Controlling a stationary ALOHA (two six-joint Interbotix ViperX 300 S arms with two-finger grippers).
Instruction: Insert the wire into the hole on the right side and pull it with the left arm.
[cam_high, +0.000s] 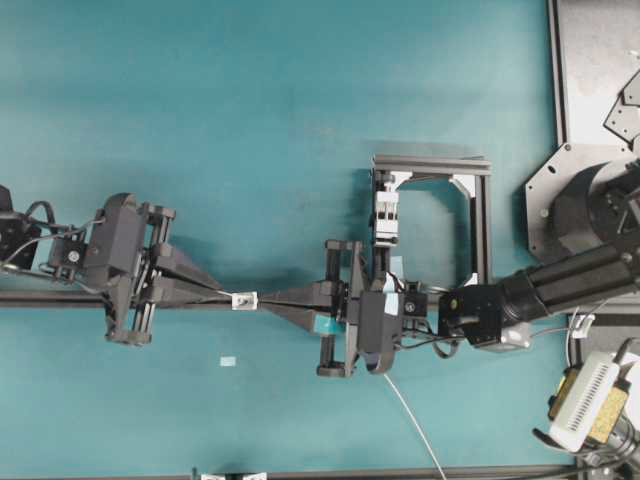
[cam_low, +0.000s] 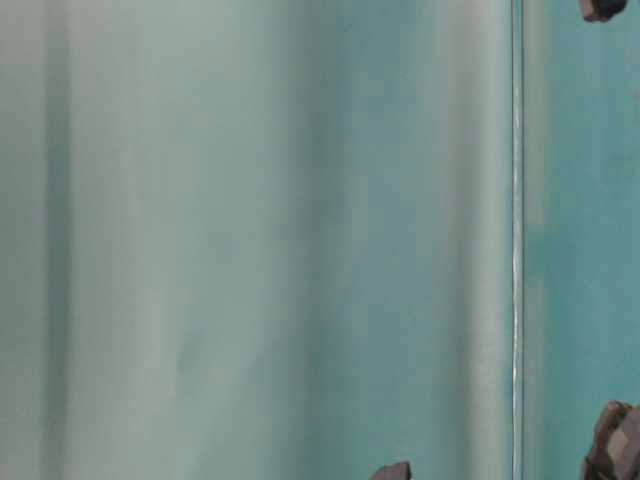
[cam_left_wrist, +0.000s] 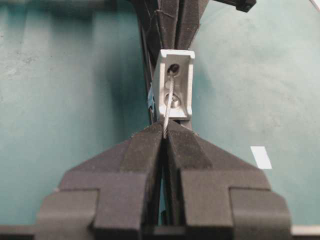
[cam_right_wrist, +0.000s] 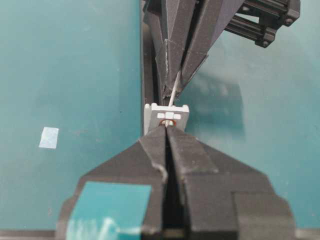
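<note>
My right gripper is closed on the wire at the tab's entry side (cam_right_wrist: 168, 123). It should open wide before my left gripper pulls the wire's leading end (cam_left_wrist: 167, 114).
A tiny white tab (cam_high: 243, 299) sits between the two grippers on a black rail. In the left wrist view the thin grey wire (cam_left_wrist: 168, 105) comes out of the dark hole (cam_left_wrist: 173, 69) in the tab (cam_left_wrist: 186, 80) and runs into my left gripper (cam_left_wrist: 164, 134), which is shut on it. From above, the left gripper (cam_high: 228, 297) is just left of the tab. My right gripper (cam_high: 262, 298), with teal tape, is shut on the wire at the tab's other face (cam_right_wrist: 166, 128). The wire (cam_right_wrist: 173, 95) shows beyond the tab (cam_right_wrist: 152, 111). Its long tail (cam_high: 415, 425) trails to the front edge.
A black frame (cam_high: 480, 215) holding a white clamp stands behind the right gripper. A small pale tape patch (cam_high: 228, 361) lies in front of the tab. A white device (cam_high: 588, 400) and a metal plate (cam_high: 600, 60) sit at the right edge.
</note>
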